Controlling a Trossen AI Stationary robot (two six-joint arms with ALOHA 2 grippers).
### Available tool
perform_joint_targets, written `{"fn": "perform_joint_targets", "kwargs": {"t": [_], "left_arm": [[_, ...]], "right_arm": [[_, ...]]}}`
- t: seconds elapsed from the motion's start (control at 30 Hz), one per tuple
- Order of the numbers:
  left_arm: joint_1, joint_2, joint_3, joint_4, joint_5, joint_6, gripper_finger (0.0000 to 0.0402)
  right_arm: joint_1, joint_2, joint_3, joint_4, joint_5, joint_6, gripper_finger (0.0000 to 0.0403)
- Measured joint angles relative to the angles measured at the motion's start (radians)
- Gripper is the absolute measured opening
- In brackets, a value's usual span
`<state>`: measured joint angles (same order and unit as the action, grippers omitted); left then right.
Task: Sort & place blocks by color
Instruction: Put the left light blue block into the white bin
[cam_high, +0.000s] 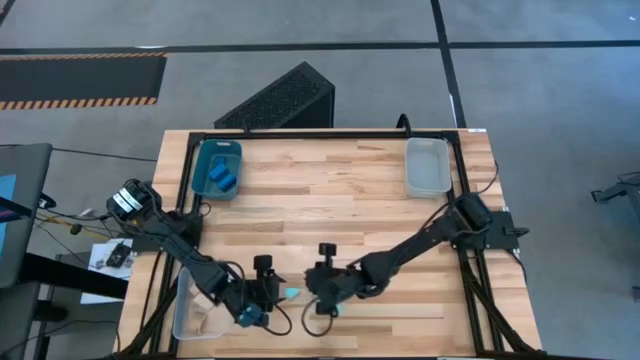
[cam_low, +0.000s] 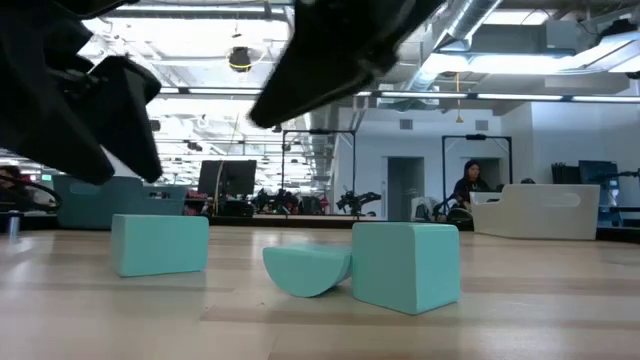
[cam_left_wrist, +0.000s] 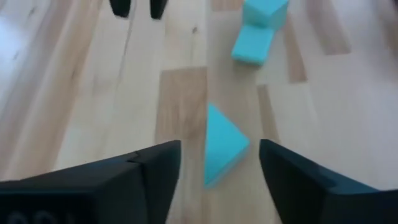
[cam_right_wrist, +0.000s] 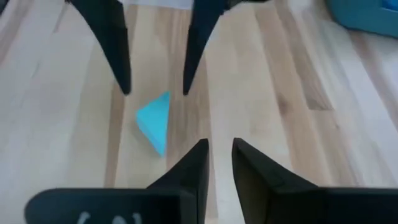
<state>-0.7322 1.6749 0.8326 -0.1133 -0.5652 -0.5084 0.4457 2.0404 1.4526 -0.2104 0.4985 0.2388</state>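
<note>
With the empty white bin (cam_high: 428, 167) beyond my left gripper's reach, my left gripper next lifts the turquoise wedge (cam_left_wrist: 222, 149) and passes it to my right gripper.
A turquoise wedge block (cam_left_wrist: 224, 146) lies on the table near its near edge and also shows in the high view (cam_high: 291, 293). My left gripper (cam_left_wrist: 219, 149) is open. Its fingers stand on either side of the wedge, just short of it, and touch nothing. My right gripper (cam_right_wrist: 221, 149) faces it from the other side of the wedge (cam_right_wrist: 155, 121); it is empty, with only a narrow gap between its fingers. Two more turquoise blocks (cam_left_wrist: 258, 31) lie close together beyond the wedge. In the low view a half-round block (cam_low: 305, 270) leans against a cube (cam_low: 405, 265).
A teal bin (cam_high: 203, 152) with deep blue blocks stands at the far left. A white bin (cam_high: 427, 186) stands at the far right. A clear bin (cam_high: 182, 310) with tan blocks stands at the near left, beside my left arm. The two grippers are close together.
</note>
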Motion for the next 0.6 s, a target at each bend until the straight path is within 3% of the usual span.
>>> {"fn": "perform_joint_targets", "kwargs": {"t": [0.2,0.3,0.6], "left_arm": [[0.031,0.011,-0.028,0.155,0.053,0.058,0.0257],[0.042,0.04,-0.032,0.178,0.105,0.066,0.026],[0.058,0.093,-0.034,0.182,0.112,0.039,0.0261]], "right_arm": [[0.021,-0.066,-0.056,-0.074,0.057,0.093,0.0102],[0.035,-0.097,-0.088,-0.126,0.101,0.169,0.0102],[0.074,-0.125,-0.149,-0.148,0.16,0.265,0.0103]]}}
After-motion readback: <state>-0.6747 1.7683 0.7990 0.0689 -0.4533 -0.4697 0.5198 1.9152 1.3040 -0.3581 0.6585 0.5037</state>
